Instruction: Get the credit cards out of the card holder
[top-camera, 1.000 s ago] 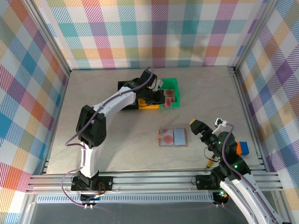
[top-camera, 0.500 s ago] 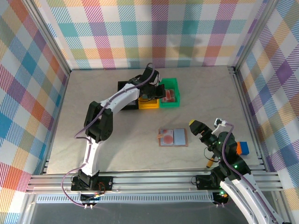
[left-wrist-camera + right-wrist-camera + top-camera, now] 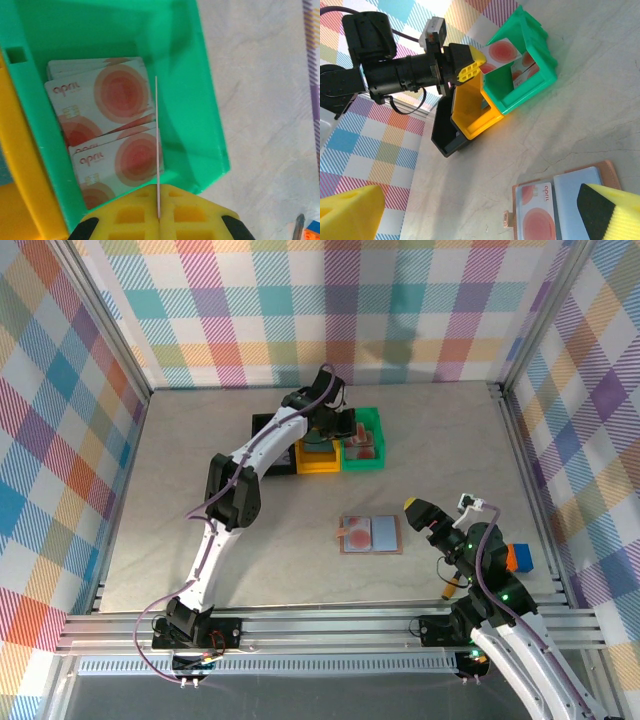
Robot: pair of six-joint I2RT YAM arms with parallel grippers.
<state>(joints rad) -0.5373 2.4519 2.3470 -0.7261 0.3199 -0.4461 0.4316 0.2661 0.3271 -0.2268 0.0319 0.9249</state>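
The robot's left gripper has the held card (image 3: 157,125) hanging over the green bin, clear of the bin's sides, so it should keep going down until just above the spotted cards (image 3: 117,142), then let go.
The card holder (image 3: 371,534) lies open on the table, reddish-brown with a grey-blue pocket, also seen in the right wrist view (image 3: 600,172). One credit card (image 3: 537,212) with a red-orange spot lies on its left half. My left gripper (image 3: 159,216) is shut on another credit card (image 3: 157,145), seen edge-on, over the green bin (image 3: 200,100). In the right wrist view that held card (image 3: 502,52) sticks out of the left gripper (image 3: 479,59) above the bin. Several spotted cards (image 3: 107,100) lie in the bin. My right gripper (image 3: 480,215) stands open just right of the holder.
A yellow bin (image 3: 318,460) and a black bin (image 3: 266,430) stand left of the green bin (image 3: 364,443) at the back. A blue and orange block (image 3: 518,558) and a small tool (image 3: 450,590) lie at the right near my right arm.
My left arm has stretched out, and its wrist has swung toward the back over the bins with the card still held. The right arm has not moved.
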